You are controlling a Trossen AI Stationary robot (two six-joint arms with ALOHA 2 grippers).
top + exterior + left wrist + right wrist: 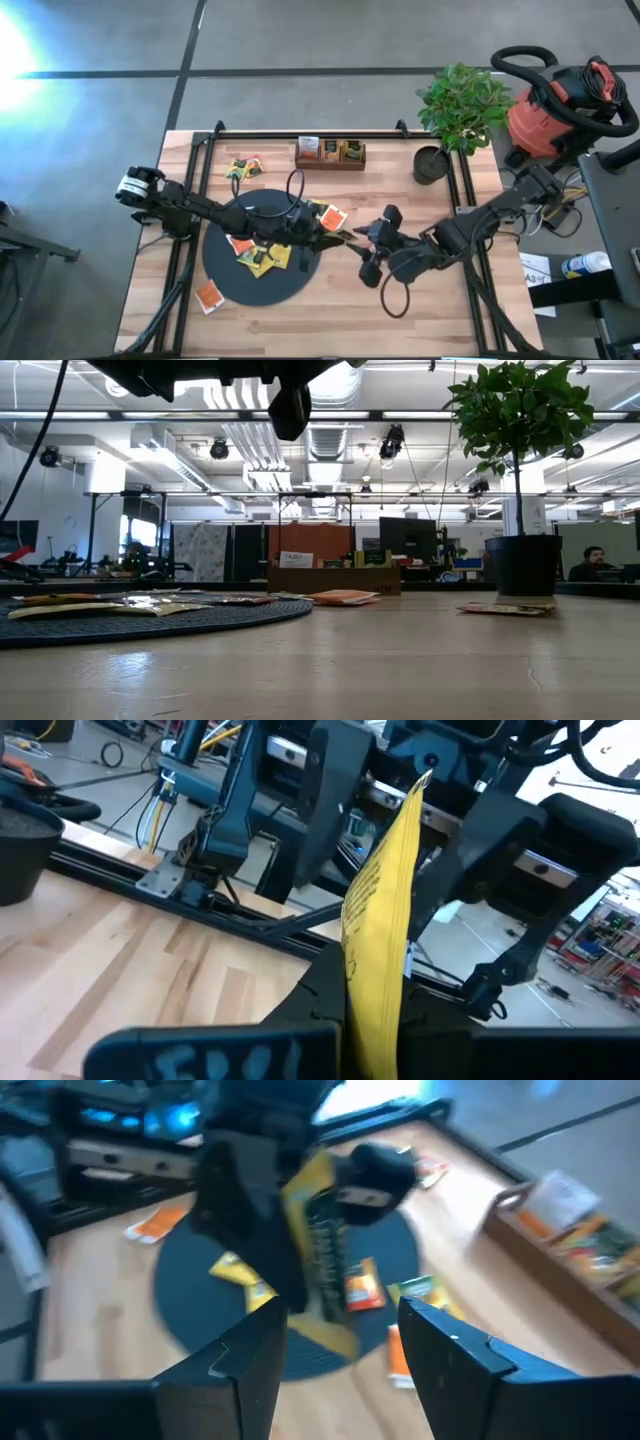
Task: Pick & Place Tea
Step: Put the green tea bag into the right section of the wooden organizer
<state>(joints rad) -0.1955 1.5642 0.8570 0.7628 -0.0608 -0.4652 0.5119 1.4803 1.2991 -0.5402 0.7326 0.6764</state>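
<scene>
I should hold the loose end (pixel 421 788) of the yellow packet jutting endwise (pixel 380 920) from my left gripper with my right gripper, while my left gripper takes hold of it again for the wooden tray.
My left gripper (pixel 330 238) reaches level from the table's left and is shut on one yellow tea packet (pixel 385 910), held clear above the right rim of the black disc (pixel 225 285). My right gripper (pixel 345 1350) faces it from the table's right, open, its fingers on either side of the packet's end and touching nothing. Several more tea packets (pixel 262 258) lie flat on the disc. Others lie on the wood: two near the far left (pixel 243 168), one beside the disc's near left (pixel 208 296), one orange one (pixel 331 216) at the disc's far right edge. My left gripper pinches the yellow packet between its two fingers at the packet's near end (pixel 372 1020). The fingers come level from the table's left. The packet stands on edge, sticks out past the fingertips toward my right gripper, and hangs clear of disc and table.
A brown wooden tray (pixel 330 162) with upright packets stands at the far middle. A potted plant (pixel 460 105) stands at the far right, with one packet (pixel 500 608) lying well nearer than its pot, under my right gripper. Black frame rails (pixel 200 190) run along the table's sides.
</scene>
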